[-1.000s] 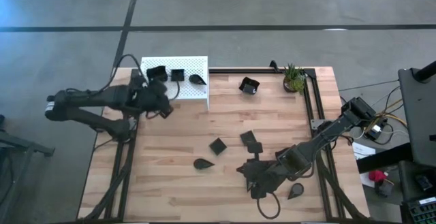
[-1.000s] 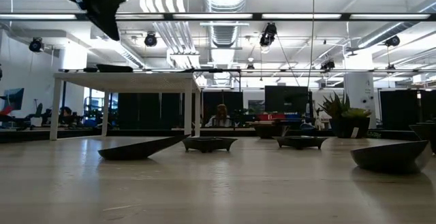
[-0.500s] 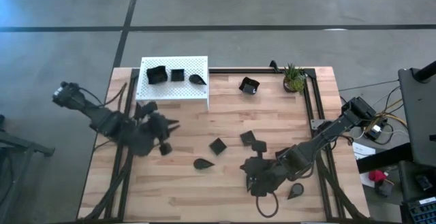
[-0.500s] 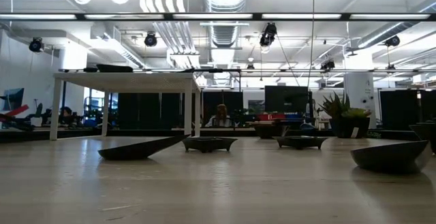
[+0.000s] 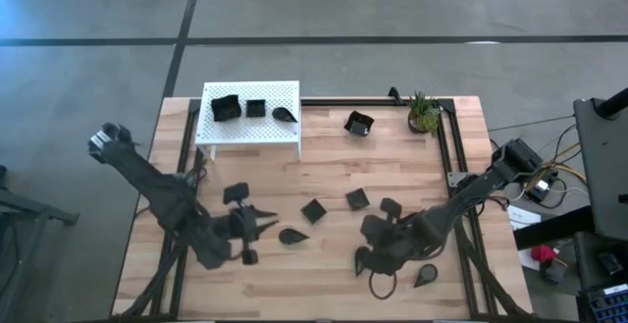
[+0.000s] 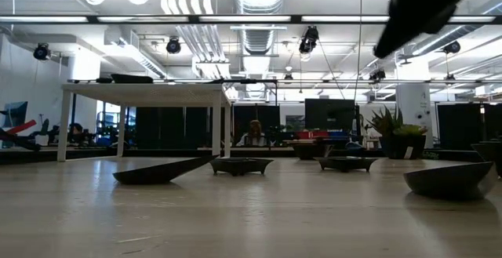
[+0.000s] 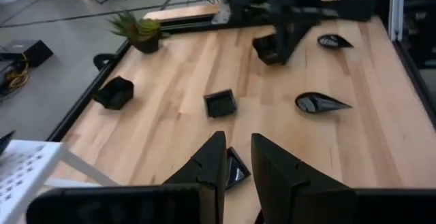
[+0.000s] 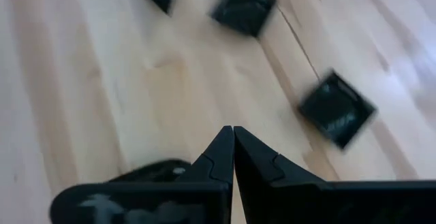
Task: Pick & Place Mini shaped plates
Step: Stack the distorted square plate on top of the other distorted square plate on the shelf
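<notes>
The black teardrop plate (image 7: pixel 266 50) by my right gripper is clear of the square plates. Next I will draw that gripper back toward its base and open its empty fingers, leaving the plate on the table.
Small glossy black plates lie loose on the wooden table: squares (image 5: pixel 314 210) (image 5: pixel 358 198), teardrops (image 5: pixel 292 236) (image 5: pixel 427 276) and a larger upturned one (image 5: pixel 359 122). Three more rest on the white platform (image 5: pixel 265 134). My left gripper (image 5: pixel 265 220) (image 7: pixel 237 139) hovers open mid-table, with a square plate (image 7: pixel 235 169) showing between its fingers below. My right gripper (image 5: pixel 376 233) (image 8: pixel 232 129) is shut, nothing between its tips. Another square plate (image 5: pixel 390 207) (image 7: pixel 266 50) sits lower, at my right gripper's far side. A teardrop (image 5: pixel 365 261) lies just near of it. My right gripper stands well above the square plate (image 7: pixel 266 50) at its far side. It does not touch it. My left gripper touches nothing.
A small green potted plant (image 5: pixel 424 115) stands at the far right corner beside a black rail frame (image 5: pixel 442 156). A looped cable (image 5: pixel 383 286) lies near the right gripper. Bare wood stretches along the near left part of the table (image 5: pixel 196 284).
My left arm has swung away from the white platform toward the table's near edge and right, and it now points at the loose plates mid-table. My right gripper has shifted a little toward the far right. It now shows at the low view's upper right.
</notes>
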### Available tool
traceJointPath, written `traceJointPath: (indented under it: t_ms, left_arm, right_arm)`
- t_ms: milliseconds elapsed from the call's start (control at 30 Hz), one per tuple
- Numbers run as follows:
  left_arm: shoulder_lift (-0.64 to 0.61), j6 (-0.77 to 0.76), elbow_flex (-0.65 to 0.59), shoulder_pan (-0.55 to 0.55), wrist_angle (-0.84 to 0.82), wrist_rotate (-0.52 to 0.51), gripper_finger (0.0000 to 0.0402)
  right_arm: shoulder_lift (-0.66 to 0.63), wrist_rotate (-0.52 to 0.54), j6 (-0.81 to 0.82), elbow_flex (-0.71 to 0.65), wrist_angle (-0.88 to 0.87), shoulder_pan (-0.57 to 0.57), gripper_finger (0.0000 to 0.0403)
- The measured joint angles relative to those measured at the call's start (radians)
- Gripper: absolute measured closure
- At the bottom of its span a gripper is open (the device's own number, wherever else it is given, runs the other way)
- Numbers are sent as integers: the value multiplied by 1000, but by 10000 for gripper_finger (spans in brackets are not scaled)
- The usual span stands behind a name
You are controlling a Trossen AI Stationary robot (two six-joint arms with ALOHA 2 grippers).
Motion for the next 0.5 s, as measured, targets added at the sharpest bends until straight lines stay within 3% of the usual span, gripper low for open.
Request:
traceJointPath:
  t_ms: [233, 500]
  left_arm:
    - [100, 5, 0, -3, 43, 5, 337]
    - [168, 74, 0, -11, 147, -46, 337]
  right_arm:
    - [-39, -94, 291, -47, -103, 8, 394]
    - [-44, -274, 446, -114, -148, 8, 394]
